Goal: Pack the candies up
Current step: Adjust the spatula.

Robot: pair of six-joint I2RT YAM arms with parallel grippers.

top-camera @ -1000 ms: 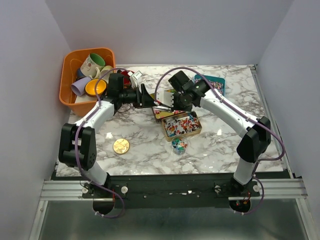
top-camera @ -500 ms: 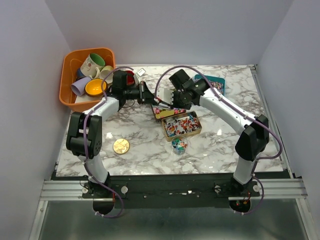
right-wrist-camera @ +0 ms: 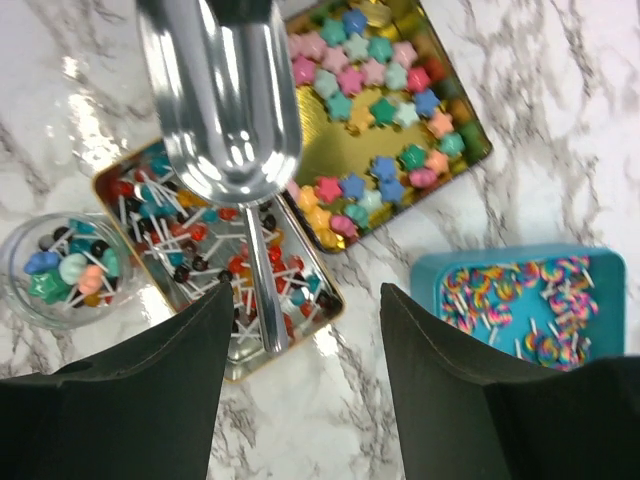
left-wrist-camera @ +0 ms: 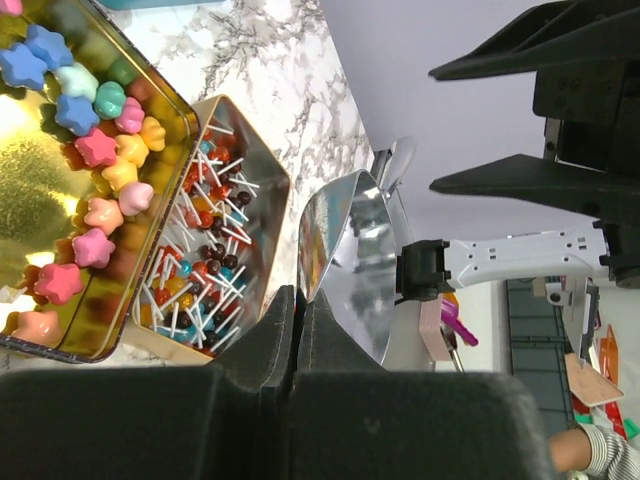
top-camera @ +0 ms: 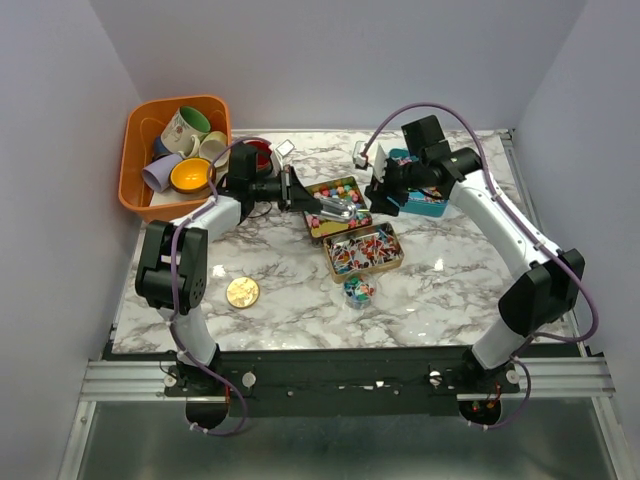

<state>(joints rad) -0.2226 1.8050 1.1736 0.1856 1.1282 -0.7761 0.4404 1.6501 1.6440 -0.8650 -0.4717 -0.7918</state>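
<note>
I should take the handle (right-wrist-camera: 263, 282) of the scoop with my right gripper before scooping swirl lollipops from the teal tin, because my left gripper is holding the scoop by its bowl rim (left-wrist-camera: 313, 258).
The candies lie in open containers: pastel stars in a gold tin (top-camera: 338, 190) (right-wrist-camera: 385, 110), lollipops in a second tin (top-camera: 363, 250) (right-wrist-camera: 215, 270), swirl lollipops in a teal tin (top-camera: 428, 192) (right-wrist-camera: 520, 305), and a mix in a small glass bowl (top-camera: 358, 291) (right-wrist-camera: 60, 270). A metal scoop (top-camera: 337, 209) (right-wrist-camera: 222, 95) (left-wrist-camera: 350, 260) hangs over the two tins. My left gripper (top-camera: 298, 192) (left-wrist-camera: 298, 295) is shut on the scoop's bowl rim. My right gripper (top-camera: 378, 190) (right-wrist-camera: 300, 380) stands open, just off the handle's end, holding nothing.
An orange basket (top-camera: 137, 140) of ceramic mugs sits at the far left corner. A flat gold lid (top-camera: 242, 292) lies near the front left. A red item (top-camera: 262, 152) sits behind the left arm. White walls close in on both sides.
My left gripper closed on the scoop. My right gripper opened, let go of the handle and drew back to the right, just off the handle's end.
</note>
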